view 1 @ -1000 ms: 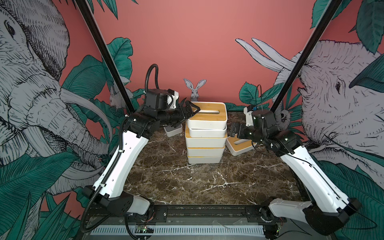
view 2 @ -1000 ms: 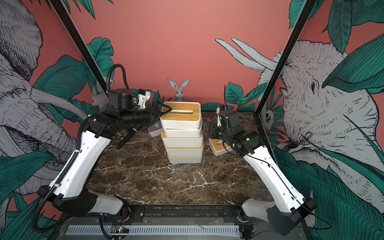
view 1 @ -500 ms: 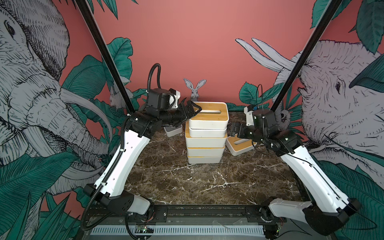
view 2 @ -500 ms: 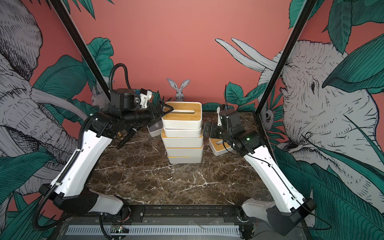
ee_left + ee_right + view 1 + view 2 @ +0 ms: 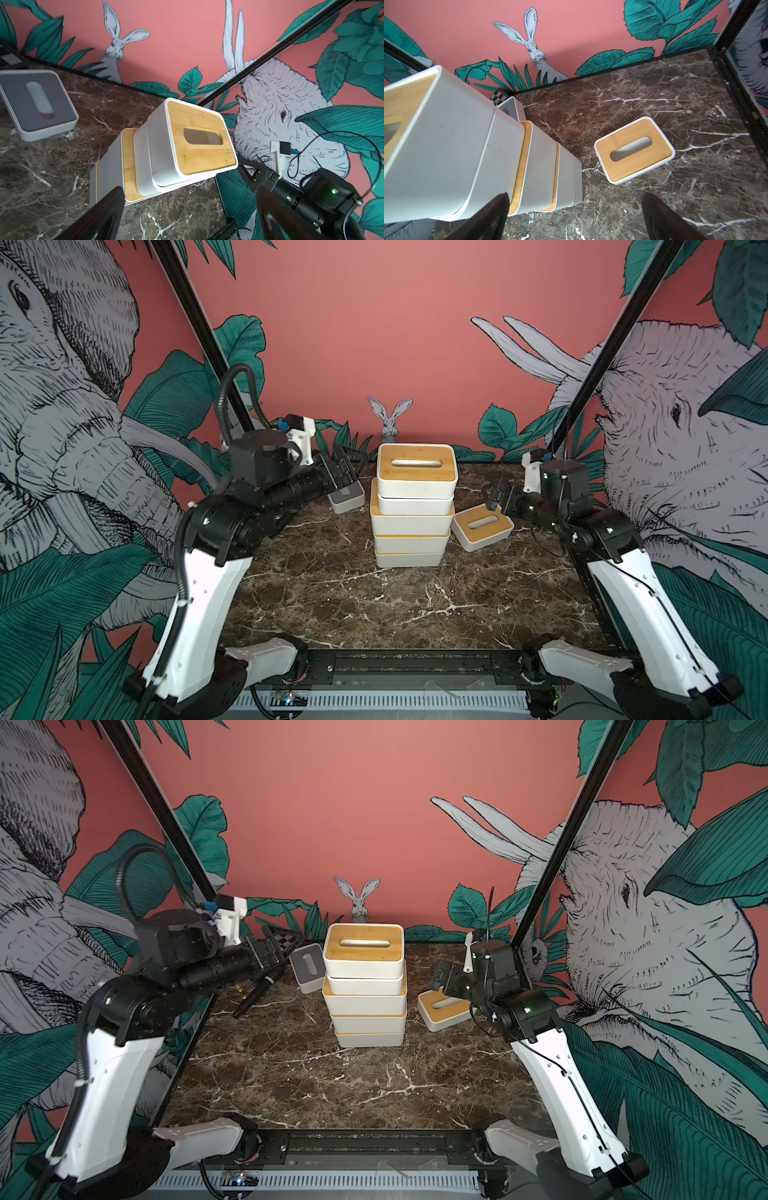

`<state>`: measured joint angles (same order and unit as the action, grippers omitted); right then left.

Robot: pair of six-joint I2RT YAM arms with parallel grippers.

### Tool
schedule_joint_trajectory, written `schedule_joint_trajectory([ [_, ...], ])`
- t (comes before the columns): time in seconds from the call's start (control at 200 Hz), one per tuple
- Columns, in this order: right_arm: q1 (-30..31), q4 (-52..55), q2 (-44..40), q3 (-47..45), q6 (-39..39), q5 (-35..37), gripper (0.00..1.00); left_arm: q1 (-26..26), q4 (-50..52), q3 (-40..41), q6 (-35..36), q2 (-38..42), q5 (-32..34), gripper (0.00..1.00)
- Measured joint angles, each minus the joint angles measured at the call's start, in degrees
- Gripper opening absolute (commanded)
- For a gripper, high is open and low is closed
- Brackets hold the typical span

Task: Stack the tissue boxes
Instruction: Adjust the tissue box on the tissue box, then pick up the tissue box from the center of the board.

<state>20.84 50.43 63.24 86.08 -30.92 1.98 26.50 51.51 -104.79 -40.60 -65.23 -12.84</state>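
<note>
My right gripper is over the loose box, which is clear of the stack with its slot [image 5: 481,522] facing up, and should keep lowering until its fingers straddle the box's near side [image 5: 489,538].
Several tissue boxes form a stack [image 5: 411,526] [image 5: 365,1006] in the middle of the marble table; the top box [image 5: 417,470] [image 5: 199,141] has a bamboo lid. A loose bamboo-lidded box [image 5: 482,526] [image 5: 444,1009] [image 5: 634,149] lies right of the stack. A grey-lidded box [image 5: 347,495] [image 5: 309,967] [image 5: 37,104] sits behind it on the left. My left gripper [image 5: 343,470] [image 5: 274,952] [image 5: 188,201] hangs open and empty left of the stack's top. My right gripper [image 5: 498,497] [image 5: 442,977] [image 5: 575,207] is open and empty above the loose box.
A black-and-white checkerboard case [image 5: 286,938] [image 5: 498,96] leans at the back left wall. A black pen-like tool [image 5: 257,994] lies on the table under the left arm. Black frame posts [image 5: 208,344] rise at the back corners. The marble table [image 5: 374,605] stretches toward the front.
My left gripper has drawn back to the left, away from the top box. The right gripper has pulled slightly right. The stack's top box has shifted slightly right; the rest has not moved.
</note>
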Motion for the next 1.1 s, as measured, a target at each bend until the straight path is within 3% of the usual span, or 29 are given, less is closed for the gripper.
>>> schedule_joint_trajectory([
  [0.195, -5.25, 2.08, -5.25, -5.20, -1.46, 0.46, 0.99, 0.02, -1.29, 19.71, 2.25, 19.98, 6.05, 1.00],
  [0.34, -10.80, 1.49, -5.38, -12.87, -4.61, -3.65, 0.99, 0.02, -2.16, 30.05, 2.16, 29.24, 8.13, 1.00],
  [0.52, -18.27, 1.16, 1.75, -21.92, -12.44, -7.45, 0.99, 0.02, -5.25, 39.23, -0.50, 32.85, 5.92, 1.00],
  [0.75, -20.81, -4.04, 11.91, -23.45, -22.56, -9.92, 0.99, 0.33, -11.72, 50.10, -6.38, 33.16, -0.35, 0.99],
  [1.1, -20.85, -11.89, 28.50, -20.50, -32.65, -11.89, 0.80, 7.28, -18.84, 59.67, -11.91, 37.97, 0.72, 0.99],
])
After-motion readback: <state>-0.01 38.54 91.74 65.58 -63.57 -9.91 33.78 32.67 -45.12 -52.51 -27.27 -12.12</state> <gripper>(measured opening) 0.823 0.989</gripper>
